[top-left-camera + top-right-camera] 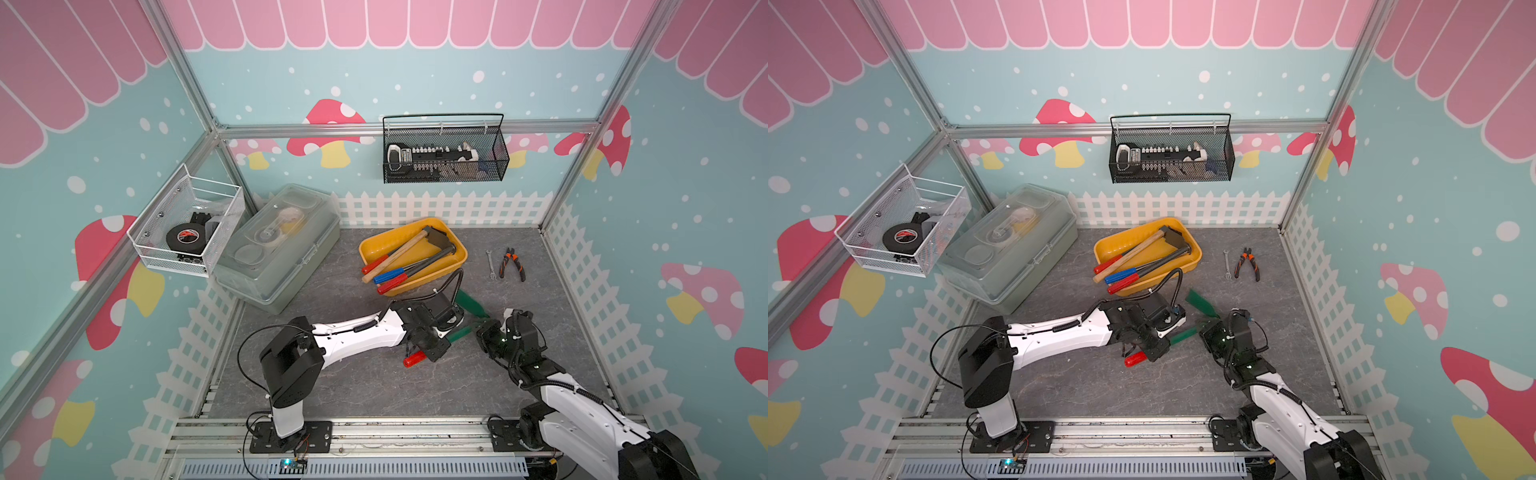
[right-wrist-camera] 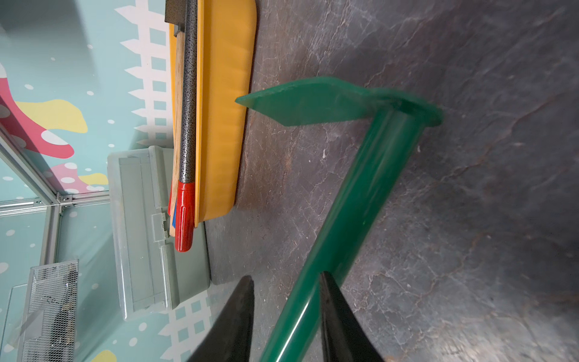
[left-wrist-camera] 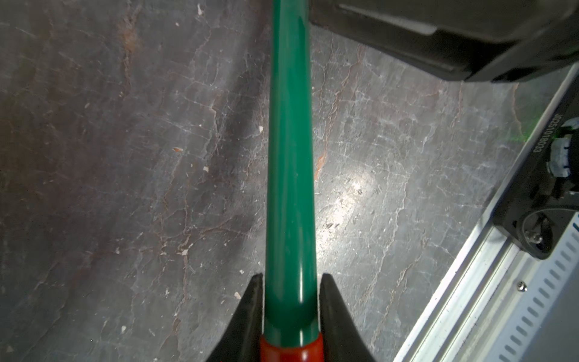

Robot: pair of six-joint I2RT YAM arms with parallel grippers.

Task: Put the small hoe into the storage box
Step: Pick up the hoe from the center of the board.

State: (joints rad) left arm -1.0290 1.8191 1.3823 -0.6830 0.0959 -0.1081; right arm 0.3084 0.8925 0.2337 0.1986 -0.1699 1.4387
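The robot's right gripper has the small hoe's green handle point(image 2: 328, 256) lying at a slant across its open fingers, so it should move closer to the hoe's blade and line up before it closes.
The small hoe point(image 1: 462, 333) has a green shaft, a green blade point(image 1: 1200, 302) and a red grip point(image 1: 414, 359). It is held up above the middle of the floor, with its blade point(image 2: 313, 103) close to the near wall of the storage box point(image 2: 225, 94). My left gripper point(image 3: 290, 275) is shut on the hoe's shaft just above the red grip point(image 3: 291, 351). My right gripper point(image 2: 286, 275) is near the shaft point(image 2: 360, 200) farther up and is open, not yet around it. The yellow storage box point(image 1: 376, 247) holds a hammer and several red- and blue-handled tools.
A translucent grey lidded box point(image 1: 278, 249) stands left of the yellow one. A wrench point(image 1: 490, 264) and pliers point(image 1: 512, 264) lie to its right. A white mesh basket point(image 1: 187, 232) hangs on the left wall. A black mesh basket point(image 1: 444, 153) hangs on the back wall.
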